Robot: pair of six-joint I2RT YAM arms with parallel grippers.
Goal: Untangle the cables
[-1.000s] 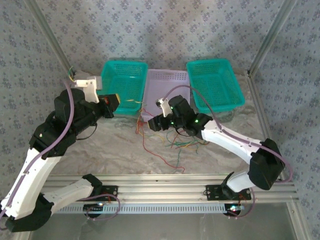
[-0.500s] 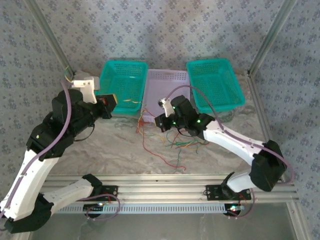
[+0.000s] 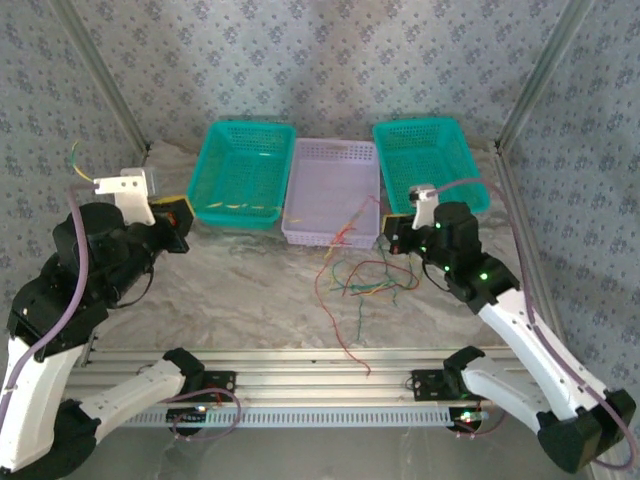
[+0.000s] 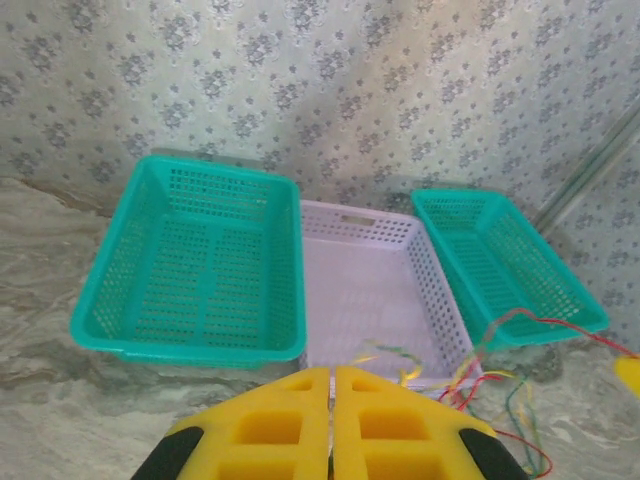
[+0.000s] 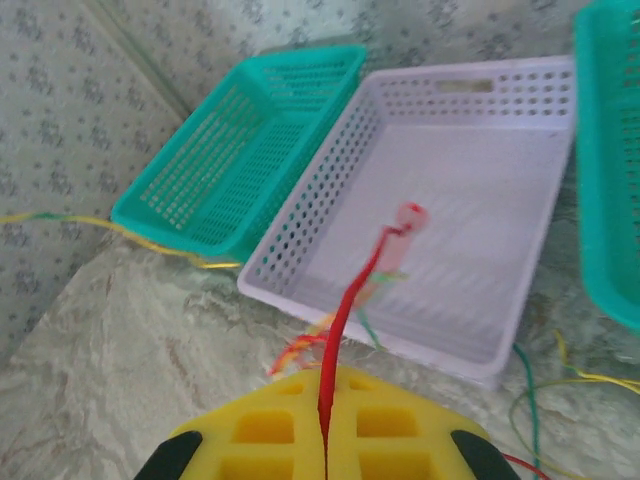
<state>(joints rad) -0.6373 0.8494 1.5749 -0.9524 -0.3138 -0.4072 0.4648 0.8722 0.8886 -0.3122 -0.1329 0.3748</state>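
My left gripper is holding the yellow cable's loose end (image 5: 232, 265) clear of the tangle, so I keep moving it over the nearest teal basket (image 3: 242, 175) and then release the cable inside it.
The cables (image 3: 365, 278) lie as a loose red, green and yellow-orange tangle on the table in front of the lilac basket (image 3: 335, 147). The same cables (image 4: 500, 390) appear at the lower right of the left wrist view. My right gripper (image 3: 393, 240) (image 5: 325, 375) is shut on a red cable (image 5: 345, 310), which rises from between the jaws toward the lilac basket. My left gripper (image 3: 183, 222) (image 4: 332, 372) is shut, far left of the tangle. A taut yellow cable (image 3: 240, 207) (image 5: 100, 225) runs from it along the left teal basket's front.
A teal basket (image 3: 250, 125) stands at the back left and another teal basket (image 3: 420, 125) at the back right, with the lilac one between them. Metal frame posts (image 3: 535, 80) flank the table. One red strand (image 3: 358, 345) trails toward the near rail.
The right gripper shut on the red cable and pulled back to the right. The left gripper moved left, drawing the yellow cable out. The tangle shifted right and spread.
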